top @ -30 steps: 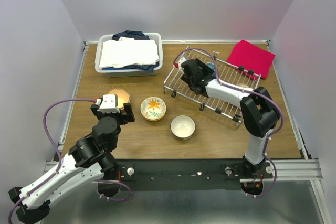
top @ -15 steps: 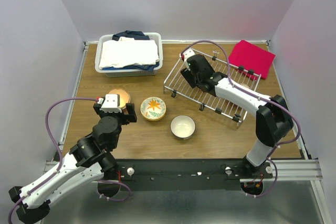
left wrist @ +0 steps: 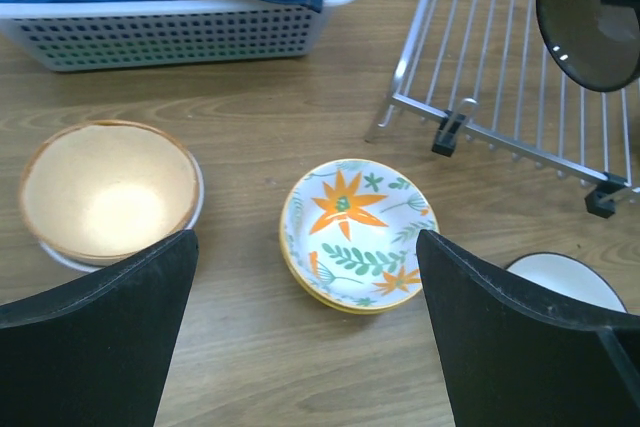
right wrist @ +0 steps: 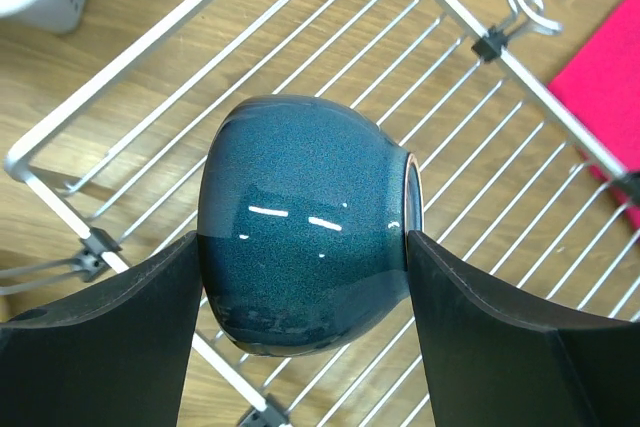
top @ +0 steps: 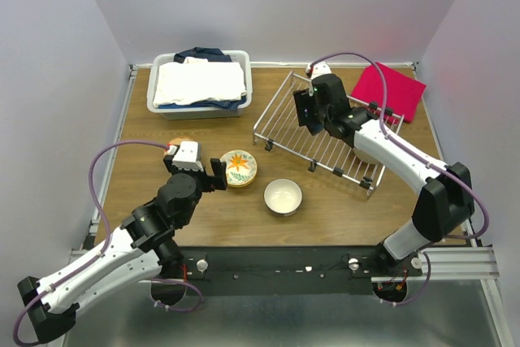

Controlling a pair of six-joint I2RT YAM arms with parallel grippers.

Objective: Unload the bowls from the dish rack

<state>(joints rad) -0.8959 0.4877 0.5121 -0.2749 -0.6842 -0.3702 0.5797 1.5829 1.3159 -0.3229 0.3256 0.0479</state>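
Observation:
I should keep bringing my left gripper toward the bowl's rim (left wrist: 540,29) until the fingers straddle it, since the teal-blue bowl's opening (left wrist: 582,25) faces that gripper above the rack.
My right gripper (right wrist: 305,243) is shut on a teal-blue bowl (right wrist: 300,162), which lies on its side between both fingers above the silver wire dish rack (right wrist: 130,52). From above, that gripper (top: 307,108) hangs over the rack's (top: 325,142) back left part. The left wrist view also catches the held bowl (left wrist: 590,17) at the upper right. On the table stand a floral bowl (top: 238,167), a white-inside bowl (top: 283,196) and an orange-inside bowl (left wrist: 108,190). My left gripper (left wrist: 305,277) is open, well above the wood in front of the floral bowl (left wrist: 358,232).
A white plastic bin (top: 199,107) of folded cloth stands at the back left. A red cloth (top: 388,89) lies at the back right, behind the rack. The right arm stretches over the rack's right half.
The right gripper has moved up and toward the back right over the rack with the teal-blue bowl in it. The left arm has shifted right, toward the floral bowl.

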